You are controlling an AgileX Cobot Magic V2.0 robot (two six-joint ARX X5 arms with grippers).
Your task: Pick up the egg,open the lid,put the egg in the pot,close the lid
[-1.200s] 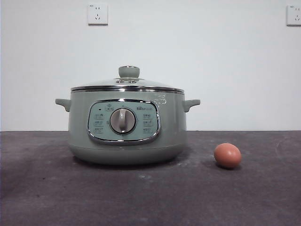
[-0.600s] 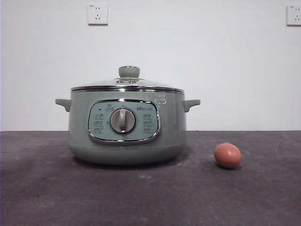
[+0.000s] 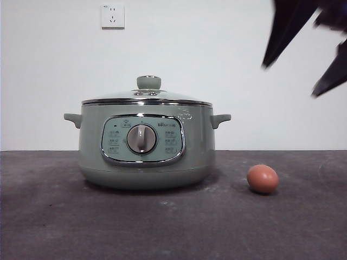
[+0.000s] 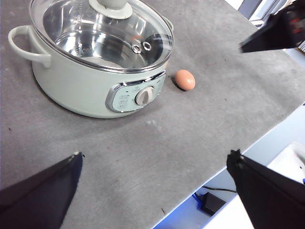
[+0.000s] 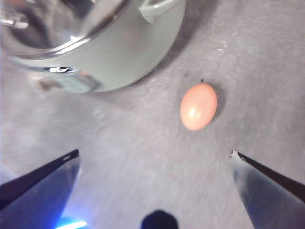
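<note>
The glass lid (image 3: 122, 97) has a central knob (image 3: 148, 82) and a smooth round rim, so it will come off in one piece when I open it.
The sage-green pot (image 3: 146, 157) stands left of centre on the dark table, with the glass lid (image 3: 146, 96) shut on it. To its right on the table lies the reddish-brown egg (image 3: 263, 179). My right gripper (image 3: 290, 80) hangs open high above the egg, at the upper right of the front view. In the right wrist view the egg (image 5: 198, 107) lies below the open right gripper (image 5: 155, 153), beside the pot (image 5: 119, 52). Well back from the pot (image 4: 81, 86), my left gripper (image 4: 155, 155) stands open and empty. The lid (image 4: 102, 33) and egg (image 4: 185, 79) show there too.
A wall socket (image 3: 113, 16) is on the white wall behind the pot. In the left wrist view the table's edge (image 4: 228, 162) runs close behind the left gripper, with a cable on the floor below (image 4: 209, 200).
My right gripper has come into the front view at the upper right, above the egg. Pot, lid and egg have not moved.
</note>
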